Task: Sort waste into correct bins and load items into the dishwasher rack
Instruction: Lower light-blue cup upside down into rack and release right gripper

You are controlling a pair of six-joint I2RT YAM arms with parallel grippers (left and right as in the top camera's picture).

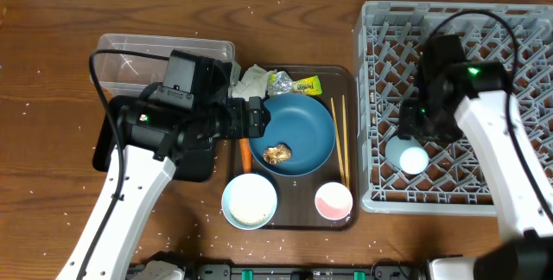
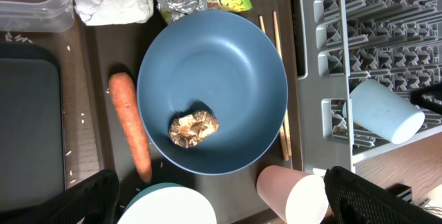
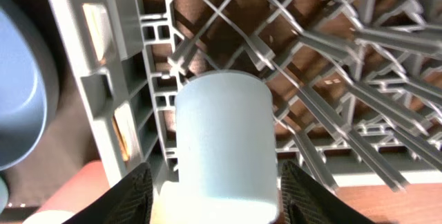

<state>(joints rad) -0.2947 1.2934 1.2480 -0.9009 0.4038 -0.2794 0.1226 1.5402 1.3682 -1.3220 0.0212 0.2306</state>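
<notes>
Next, I grip the light-blue cup [image 1: 407, 155] again with my right gripper and carry it to the rack's front corner farthest away, because the cup is tilted at the rack's end next to the brown tray.
My right gripper [image 3: 214, 198] is shut on the light-blue cup [image 3: 222, 134], which lies tilted at the front left of the grey dishwasher rack [image 1: 518, 29]. My left gripper [image 2: 221, 207] hangs open over the brown tray, with nothing between its fingers. Below it are the dark-blue plate [image 2: 212, 91] with a brown food lump [image 2: 194, 128], a carrot [image 2: 131, 134], the white bowl [image 2: 169, 207], the pink cup [image 2: 293, 195] and the chopsticks [image 2: 280, 79]. Tissue [image 1: 252, 79] and wrapper [image 1: 294, 83] lie at the tray's far edge.
The clear tub [image 1: 138, 60] stands at the back left. The black tray [image 1: 104, 155] in front of it is mostly hidden under my left arm. The brown serving tray [image 1: 298, 215] lies between the bins and the rack. Rice grains dot the wooden table [image 1: 52, 142].
</notes>
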